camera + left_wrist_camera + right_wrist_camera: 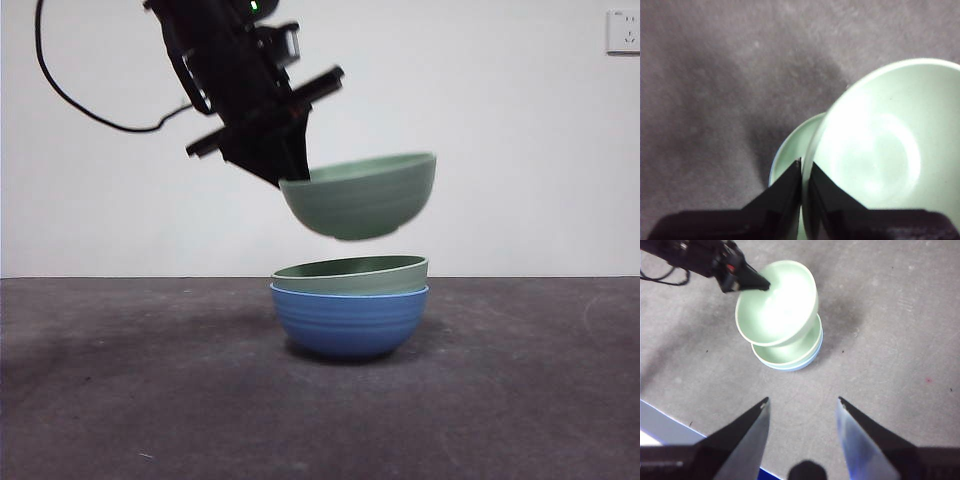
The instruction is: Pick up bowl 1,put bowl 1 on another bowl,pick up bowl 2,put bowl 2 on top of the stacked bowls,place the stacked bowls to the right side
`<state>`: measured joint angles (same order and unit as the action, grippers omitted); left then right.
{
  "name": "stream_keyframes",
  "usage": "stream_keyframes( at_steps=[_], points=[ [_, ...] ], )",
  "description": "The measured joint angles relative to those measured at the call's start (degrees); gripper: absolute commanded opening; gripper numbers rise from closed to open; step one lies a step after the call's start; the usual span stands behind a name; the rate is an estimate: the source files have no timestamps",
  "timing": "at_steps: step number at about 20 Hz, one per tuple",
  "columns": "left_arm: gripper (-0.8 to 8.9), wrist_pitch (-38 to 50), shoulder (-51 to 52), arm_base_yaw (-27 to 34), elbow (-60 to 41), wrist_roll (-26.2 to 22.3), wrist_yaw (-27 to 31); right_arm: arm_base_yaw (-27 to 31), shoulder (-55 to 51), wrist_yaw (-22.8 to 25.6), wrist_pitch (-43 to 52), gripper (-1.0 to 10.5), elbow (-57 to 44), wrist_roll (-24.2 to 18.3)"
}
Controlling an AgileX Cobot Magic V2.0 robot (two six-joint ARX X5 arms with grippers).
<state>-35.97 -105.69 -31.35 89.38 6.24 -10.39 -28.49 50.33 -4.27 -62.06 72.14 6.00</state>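
Note:
The lower pale green bowl (352, 277) sits deep inside the blue ribbed bowl (349, 322). I therefore expect the whole stack to stay nested when I move it aside.
The blue ribbed bowl (349, 321) stands mid-table with one pale green bowl (350, 274) nested in it. A second pale green bowl (360, 195) hangs tilted just above them, apart from the stack. My left gripper (287, 178) is shut on that bowl's left rim; in the left wrist view the jaws pinch the rim of the held bowl (880, 155), with the nested bowl's edge (790, 150) below. My right gripper (801, 407) stands open, away from the stack, with the held bowl (777, 302) and the left arm (705, 260) in its view.
Dark grey table (120, 400) all around the stack. A white wall with a socket (622, 30) stands behind. A pale strip of table edge (660, 427) shows in the right wrist view.

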Motion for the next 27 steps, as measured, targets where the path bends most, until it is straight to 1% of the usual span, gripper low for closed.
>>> stream_keyframes(
  at_steps=[5, 9, 11, 13, 14, 18, 21, 25, 27],
  points=[
    [-0.08, -1.0, -5.8, 0.0, 0.0, 0.0, 0.2, 0.0, 0.0, 0.0, -0.1, 2.2, 0.0, 0.0],
    [-0.06, -1.3, -6.4, -0.2, 0.0, 0.0, 1.1, 0.0, 0.0, 0.0, -0.1, 2.2, 0.0, 0.0],
    [0.21, -1.4, -6.4, -0.2, 0.0, 0.0, 1.0, 0.0, 0.0, 0.0, -0.1, 2.2, 0.0, 0.0],
    [2.27, -2.0, -6.4, -0.2, 0.0, 0.0, 1.0, 0.0, 0.0, 0.0, 0.0, 2.2, 0.0, -0.1],
    [3.11, -2.6, -6.4, -0.3, 0.0, 0.0, 0.8, 0.0, 0.0, 0.0, 0.0, 2.2, 0.0, -0.1],
    [3.18, -3.0, -6.4, -0.4, 0.0, 0.0, -0.7, 0.0, 0.0, 0.0, 0.0, 2.2, 0.0, -0.3],
    [3.18, -3.1, -5.5, -0.4, 0.0, 0.0, -0.7, 0.0, 0.0, 0.0, -0.1, 2.2, 0.0, -0.4],
    [3.18, -6.9, -3.9, -0.4, 2.5, 0.0, -0.7, 0.0, 0.0, 0.0, -0.1, 2.2, 0.0, -0.4],
    [3.18, -10.2, -3.9, -0.4, 4.5, -0.3, -0.7, 0.0, 0.0, 0.0, -0.1, 2.2, 0.0, -0.4]
  ],
)
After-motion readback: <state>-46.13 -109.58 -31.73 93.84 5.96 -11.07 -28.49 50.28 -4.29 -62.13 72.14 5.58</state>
